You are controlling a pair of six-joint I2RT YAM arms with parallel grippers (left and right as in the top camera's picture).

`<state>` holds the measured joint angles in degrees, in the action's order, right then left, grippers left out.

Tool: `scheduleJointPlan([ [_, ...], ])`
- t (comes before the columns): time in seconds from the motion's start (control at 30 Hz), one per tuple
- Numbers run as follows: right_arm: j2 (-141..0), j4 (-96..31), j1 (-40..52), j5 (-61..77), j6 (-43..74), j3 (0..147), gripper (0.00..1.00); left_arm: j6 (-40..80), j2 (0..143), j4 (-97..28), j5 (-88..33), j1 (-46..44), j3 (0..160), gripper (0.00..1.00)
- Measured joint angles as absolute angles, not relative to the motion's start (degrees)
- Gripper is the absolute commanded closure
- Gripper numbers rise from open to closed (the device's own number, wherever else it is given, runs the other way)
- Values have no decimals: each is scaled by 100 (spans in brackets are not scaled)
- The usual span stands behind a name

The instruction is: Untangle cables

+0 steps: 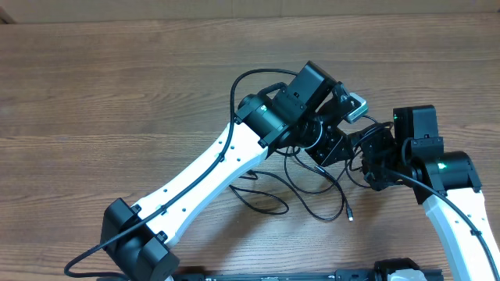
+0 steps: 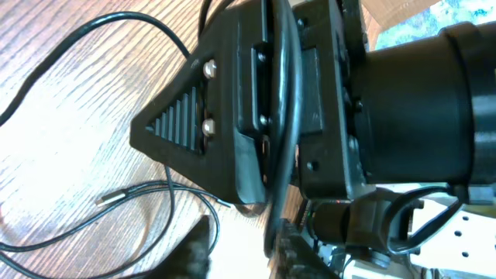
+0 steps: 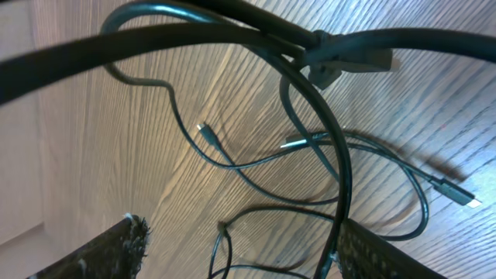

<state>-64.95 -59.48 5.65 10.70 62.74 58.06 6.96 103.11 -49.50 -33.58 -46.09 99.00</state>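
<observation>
The tangle has my grippers crowding each other (image 1: 353,146) above it, so next my left gripper opens and backs away before my right gripper reaches into the looped cables (image 1: 314,190).
Several thin black cables (image 1: 312,191) lie tangled on the wooden table below both grippers, one plug end (image 1: 349,217) pointing toward the front. My left gripper (image 1: 334,144) hovers over the tangle's upper part. In the left wrist view its fingers (image 2: 248,260) stand apart, with a cable (image 2: 283,132) running down past the right finger. My right gripper (image 1: 369,160) is close beside it. In the right wrist view its fingers (image 3: 240,260) are wide open above looped cables (image 3: 256,159), and one strand (image 3: 339,209) hangs along the right finger. Small plugs (image 3: 203,129) lie on the wood.
The two wrists nearly touch; the right gripper's black body (image 2: 256,101) fills the left wrist view. Bare wooden table (image 1: 117,86) spreads to the left and back. Thicker black arm wires (image 1: 246,78) loop over the left wrist.
</observation>
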Motion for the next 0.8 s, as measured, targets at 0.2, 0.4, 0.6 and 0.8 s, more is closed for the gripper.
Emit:
scheduleJointPlan([
  [0.2, -6495, -5793, 565, 1293, 6276, 5806, 25, 764, 10311, -4952, -3361, -4604, 9900, 42],
  [0.4, -6495, -5612, 565, 1616, 6278, 5806, 25, 760, 10313, -4952, -3540, -4604, 9900, 49],
  [0.6, -6495, -5393, 534, 2032, 6296, 5806, 49, 760, 10313, -4974, -3553, -4604, 9900, 59],
  [0.8, -6495, -5367, 528, 2097, 6296, 5806, 49, 760, 10313, -4980, -3553, -4604, 9898, 66],
])
